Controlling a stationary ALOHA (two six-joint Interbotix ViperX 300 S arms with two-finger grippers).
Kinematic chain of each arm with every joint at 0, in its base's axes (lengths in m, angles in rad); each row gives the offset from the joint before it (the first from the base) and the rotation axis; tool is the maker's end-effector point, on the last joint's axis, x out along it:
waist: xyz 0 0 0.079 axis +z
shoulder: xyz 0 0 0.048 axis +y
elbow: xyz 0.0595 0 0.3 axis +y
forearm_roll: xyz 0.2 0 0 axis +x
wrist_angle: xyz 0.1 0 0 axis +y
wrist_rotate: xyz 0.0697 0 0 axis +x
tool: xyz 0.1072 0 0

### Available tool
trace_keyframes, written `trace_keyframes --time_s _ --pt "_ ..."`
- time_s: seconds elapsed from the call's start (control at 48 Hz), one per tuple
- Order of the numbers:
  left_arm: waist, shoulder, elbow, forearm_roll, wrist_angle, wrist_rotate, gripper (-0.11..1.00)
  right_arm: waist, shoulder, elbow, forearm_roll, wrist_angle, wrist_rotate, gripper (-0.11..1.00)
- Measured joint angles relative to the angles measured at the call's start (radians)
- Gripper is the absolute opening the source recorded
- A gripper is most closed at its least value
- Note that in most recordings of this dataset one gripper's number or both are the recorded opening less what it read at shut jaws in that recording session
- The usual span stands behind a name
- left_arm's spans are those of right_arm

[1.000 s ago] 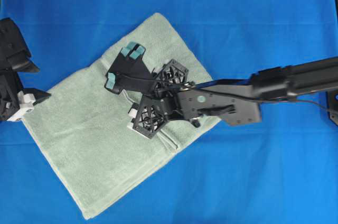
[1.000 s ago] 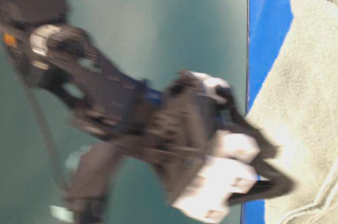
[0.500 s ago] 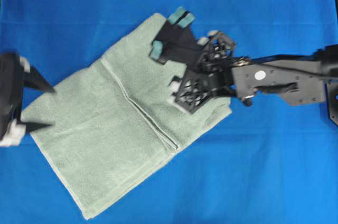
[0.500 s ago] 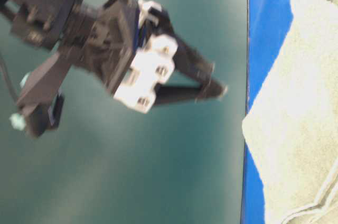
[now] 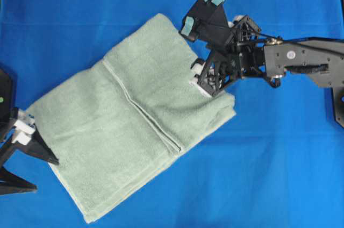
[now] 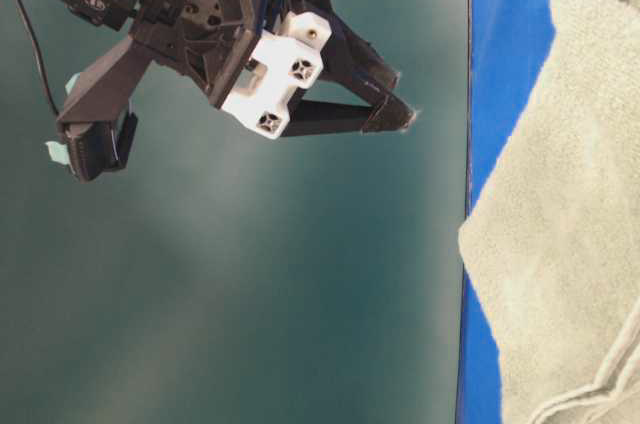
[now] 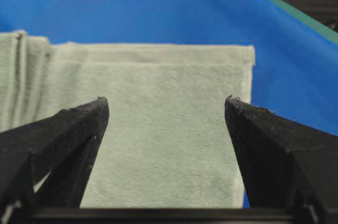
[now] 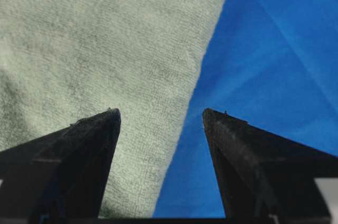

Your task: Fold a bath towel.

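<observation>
I expect the towel's lower panel to fold along a long groove onto the other half when I carry the panel's edge over, because the groove divides the towel.
The bath towel, pale sage-green and folded, lies diagonally on the blue cloth. My left gripper is open beside the towel's lower-left edge, off the cloth pile. In the left wrist view its jaws frame the towel and one hemmed corner, holding nothing. My right gripper is open above the towel's upper right edge. In the right wrist view its jaws straddle that edge, with towel under the left finger and blue cloth under the right. The table-level view shows the right gripper in the air, apart from the towel.
The blue cloth covers the whole work surface around the towel. A black arm mount stands at the right border. A thin green table edge runs beyond the cloth in the left wrist view.
My right gripper has moved from over the towel's middle up and right to its upper right edge. My left gripper has swung down from the towel's left corner to its lower-left edge. Both stayed open.
</observation>
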Motion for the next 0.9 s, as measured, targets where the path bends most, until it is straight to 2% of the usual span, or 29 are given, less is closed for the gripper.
trace_keyframes --time_s 0.104,0.229,0.438,0.667,0.771,0.896 --pt "-0.002 0.101 -0.014 -0.014 -0.002 -0.025 0.83 0.0 0.0 0.003 -0.002 -0.002 0.0 0.64" --pt "-0.017 0.295 -0.057 -0.023 -0.002 -0.063 0.83 -0.002 0.0 0.008 -0.009 -0.002 0.0 0.64" --pt "-0.046 0.54 -0.146 -0.023 0.035 -0.064 0.82 -0.002 0.0 0.009 -0.023 0.0 0.0 0.64" --pt "-0.032 0.683 -0.161 -0.026 0.057 -0.06 0.78 -0.002 0.0 0.012 -0.032 -0.002 0.0 0.64" --pt "-0.021 0.689 -0.161 -0.025 0.054 -0.057 0.65 -0.002 0.0 0.014 -0.031 -0.002 0.0 0.64" --pt "0.0 0.689 -0.16 -0.023 0.054 -0.051 0.33 0.002 0.0 0.017 -0.032 -0.002 0.0 0.64"
